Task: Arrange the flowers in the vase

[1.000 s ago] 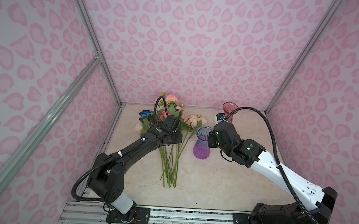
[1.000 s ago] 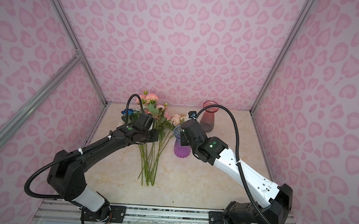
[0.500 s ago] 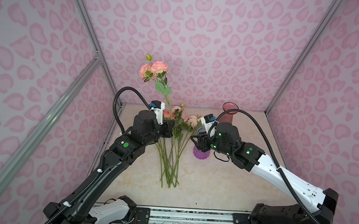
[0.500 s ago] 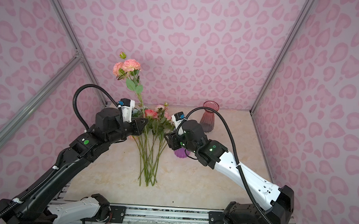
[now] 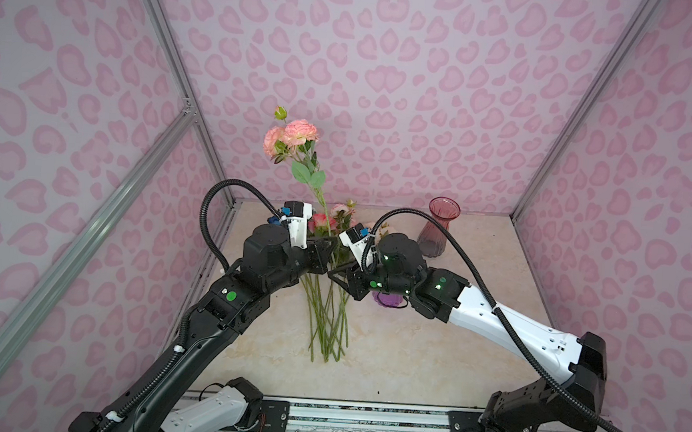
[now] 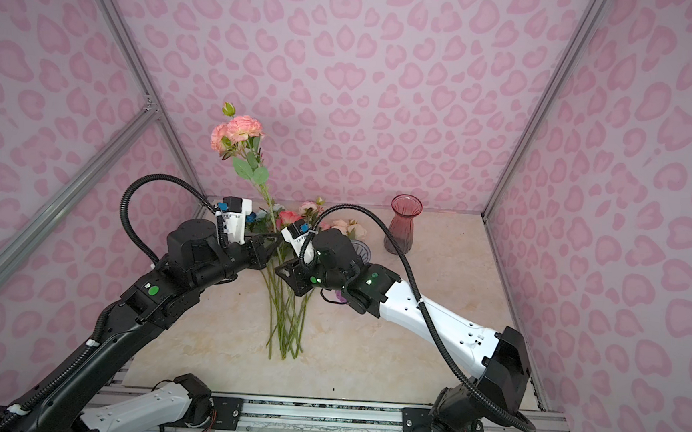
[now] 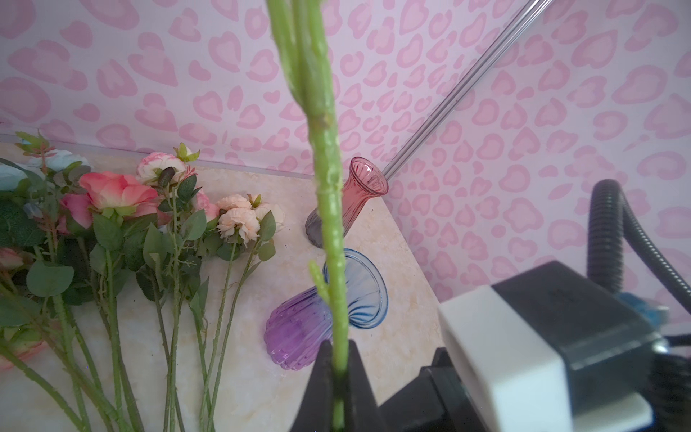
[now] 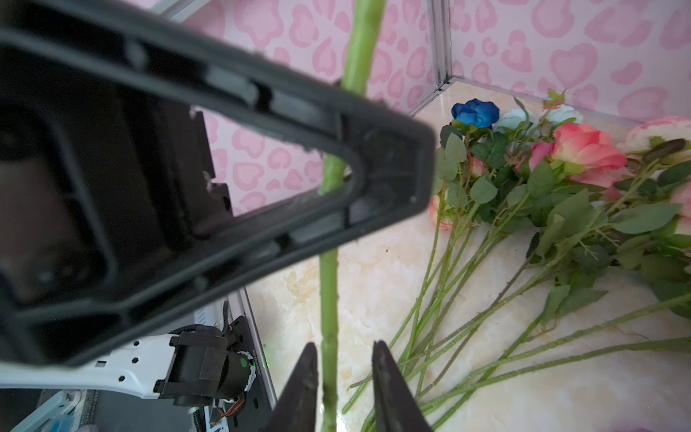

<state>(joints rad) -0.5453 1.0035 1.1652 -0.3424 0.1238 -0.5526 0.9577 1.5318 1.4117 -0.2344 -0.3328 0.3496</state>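
My right gripper should take the stem's lower part [image 8: 329,352] and put it in, because my left gripper is holding the pink flower above the bundle, short of the purple vase [image 5: 389,300].
My left gripper [image 7: 338,346] is shut on the green stem [image 7: 329,187] of a pink flower [image 5: 295,136] and holds it upright above the table, in both top views [image 6: 242,130]. Just below it, my right gripper [image 8: 344,346] has that stem [image 8: 329,291] between its jaws. One jaw lies against the stem and a gap remains on the other side. The other flowers [image 5: 325,315] lie in a bundle on the table [image 8: 561,179]. A purple vase [image 7: 299,329] with a blue rim stands beside them, mostly hidden under my right arm in both top views.
A taller red glass vase [image 5: 435,227] stands at the back right of the marble-look table [image 6: 430,356]. Pink patterned walls with metal posts close in three sides. The two arms meet over the middle of the bundle.
My left arm lifted the pink flower out of the bundle and stood it upright. My right gripper moved left from the purple vase to the stem, opened wider, then narrowed around it.
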